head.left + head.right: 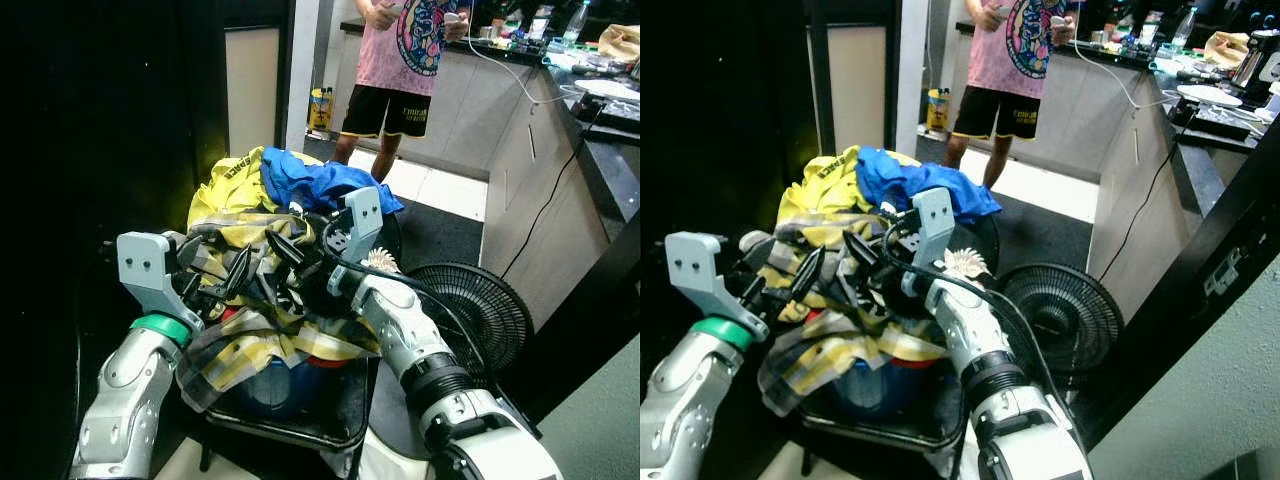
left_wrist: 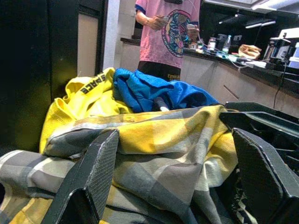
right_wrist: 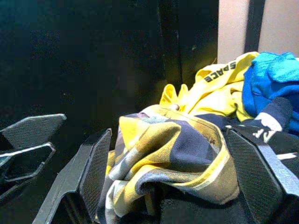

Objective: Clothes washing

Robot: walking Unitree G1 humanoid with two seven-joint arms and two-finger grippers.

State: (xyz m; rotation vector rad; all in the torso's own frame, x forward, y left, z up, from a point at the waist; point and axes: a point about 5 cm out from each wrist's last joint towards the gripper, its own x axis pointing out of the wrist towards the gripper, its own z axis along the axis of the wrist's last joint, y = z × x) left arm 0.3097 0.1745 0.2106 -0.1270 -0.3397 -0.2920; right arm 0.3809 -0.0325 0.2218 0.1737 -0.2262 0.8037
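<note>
My gripper will pull the shirt [image 1: 250, 232] out into a long trailing stretch when it carries it, because the checked shirt's loose folds [image 1: 250, 348] spill over the blue basin.
A heap of clothes lies before me on a blue basin [image 1: 270, 385]. On top is a yellow and grey checked shirt [image 1: 250, 345], with a yellow jersey [image 1: 225, 190] and a blue garment [image 1: 320, 185] behind it. My left gripper [image 1: 222, 275] reaches into the heap from the left, open, with the checked shirt [image 2: 168, 154] bunched between its fingers [image 2: 93, 182]. From the right, my right gripper [image 1: 290, 262] pushes into the same shirt [image 3: 163, 149], its fingers [image 3: 91, 170] also spread open around a fold. The two grippers nearly meet.
The basin rests on a black stand [image 1: 330, 410]. A black floor fan [image 1: 480, 310] stands close on the right. A person [image 1: 400, 60] stands at the back by a cluttered counter [image 1: 560, 130]. A dark cabinet [image 1: 100, 120] closes off the left.
</note>
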